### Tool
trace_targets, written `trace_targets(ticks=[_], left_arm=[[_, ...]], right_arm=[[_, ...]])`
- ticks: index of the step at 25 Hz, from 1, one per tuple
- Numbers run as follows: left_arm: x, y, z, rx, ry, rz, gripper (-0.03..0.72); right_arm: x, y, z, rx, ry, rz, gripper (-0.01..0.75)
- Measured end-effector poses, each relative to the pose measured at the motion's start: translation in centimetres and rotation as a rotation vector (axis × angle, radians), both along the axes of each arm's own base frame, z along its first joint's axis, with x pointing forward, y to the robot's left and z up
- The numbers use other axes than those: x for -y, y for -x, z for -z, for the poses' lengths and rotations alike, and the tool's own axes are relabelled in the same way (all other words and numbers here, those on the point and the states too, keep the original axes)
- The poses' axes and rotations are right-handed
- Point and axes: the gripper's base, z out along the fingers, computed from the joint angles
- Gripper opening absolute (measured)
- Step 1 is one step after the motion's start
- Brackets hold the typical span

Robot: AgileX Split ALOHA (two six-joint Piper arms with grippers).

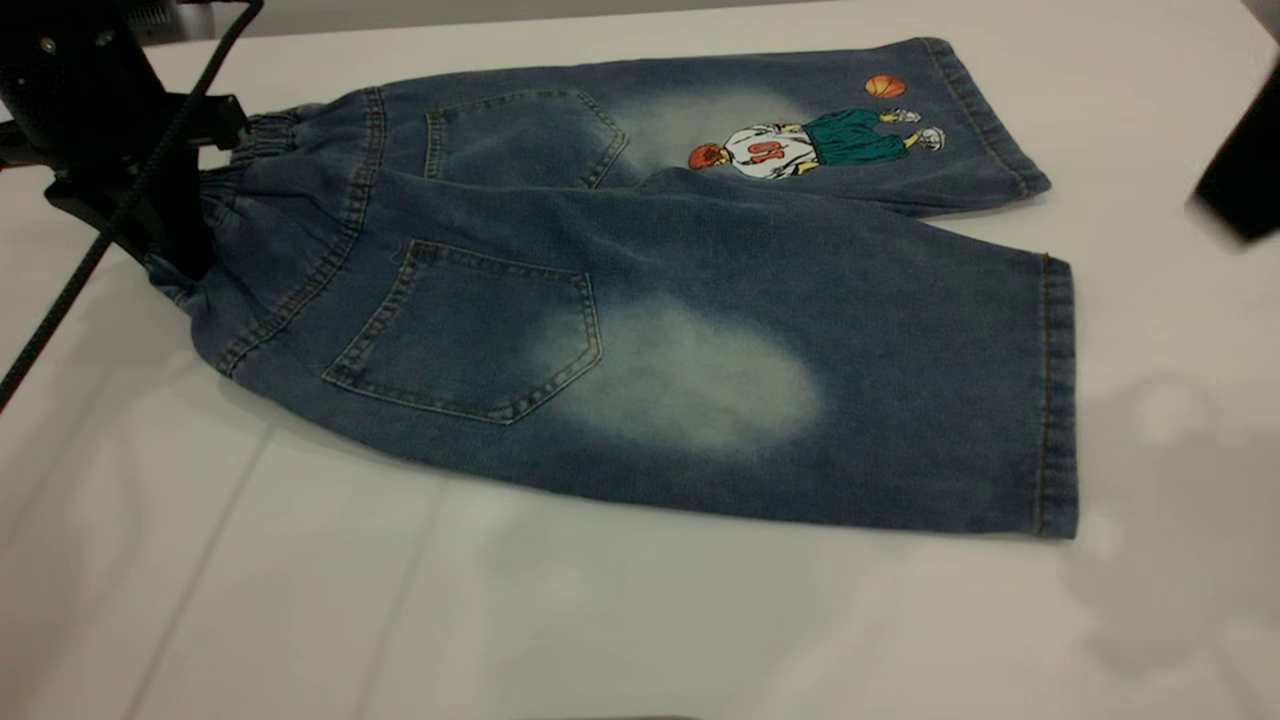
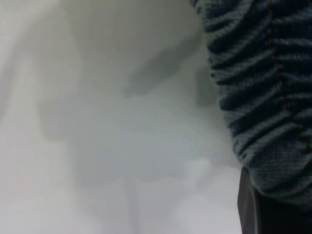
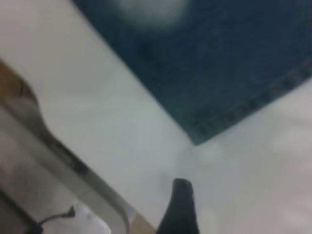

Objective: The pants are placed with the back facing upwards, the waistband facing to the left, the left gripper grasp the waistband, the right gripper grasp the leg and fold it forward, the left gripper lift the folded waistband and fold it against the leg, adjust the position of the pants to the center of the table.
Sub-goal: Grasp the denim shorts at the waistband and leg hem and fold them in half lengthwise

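Observation:
White table shows [image 1: 1010,229] in the space between the hems, so I expect the far leg [image 1: 828,114] to stay flat in place when I lift the plain leg over it.
The pants [image 1: 640,300], blue denim shorts, lie back up on the white table [image 1: 300,600] with the waistband [image 1: 250,160] at the left. My left gripper [image 1: 185,250] is shut on the waistband's near part. Up close, the ruffled waistband [image 2: 258,97] drapes over one black finger [image 2: 248,204]; the other finger is hidden. The plain leg [image 1: 900,400] with its whitish patch lies nearest, hem to the right. My right gripper [image 1: 1240,175] hovers off the pants' right side, open and holding nothing. Its wrist view shows one finger [image 3: 179,209] short of the leg's hem corner [image 3: 200,136].
The far leg with the basketball-player print [image 1: 800,140] lies flat beyond the plain one. In the right wrist view the table's edge [image 3: 53,141] runs close by, with a cabled object [image 3: 78,219] below it. Bare tabletop extends in front of the pants.

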Motion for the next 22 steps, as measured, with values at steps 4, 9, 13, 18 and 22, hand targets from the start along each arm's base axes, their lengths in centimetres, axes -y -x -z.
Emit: trace_targets(ticks=[4,9,13,18,22], left_arm=[[0.0,0.0,0.0,-0.002,0.006,-0.004,0.083],[0.2,-0.1,-0.1,-0.001,0.026,-0.018,0.083],[0.2,-0.1,-0.1,-0.001,0.03,-0.021,0.083],[0.3,-0.1,-0.1,-0.002,0.034,-0.025,0.083],[0.3,-0.1,-0.1,-0.002,0.036,-0.026,0.083]], right_arm=[[-2.5,-0.5,2.8,-0.065,0.034,-0.086,0.547],[-4.2,-1.5,6.2,-0.118,0.054,-0.039,0.547],[-4.5,-2.3,8.6,-0.161,0.067,0.035,0.547],[-4.6,-2.5,10.9,-0.222,0.097,0.052,0.547],[-4.7,-2.9,12.2,-0.224,0.108,0.06,0.547]])
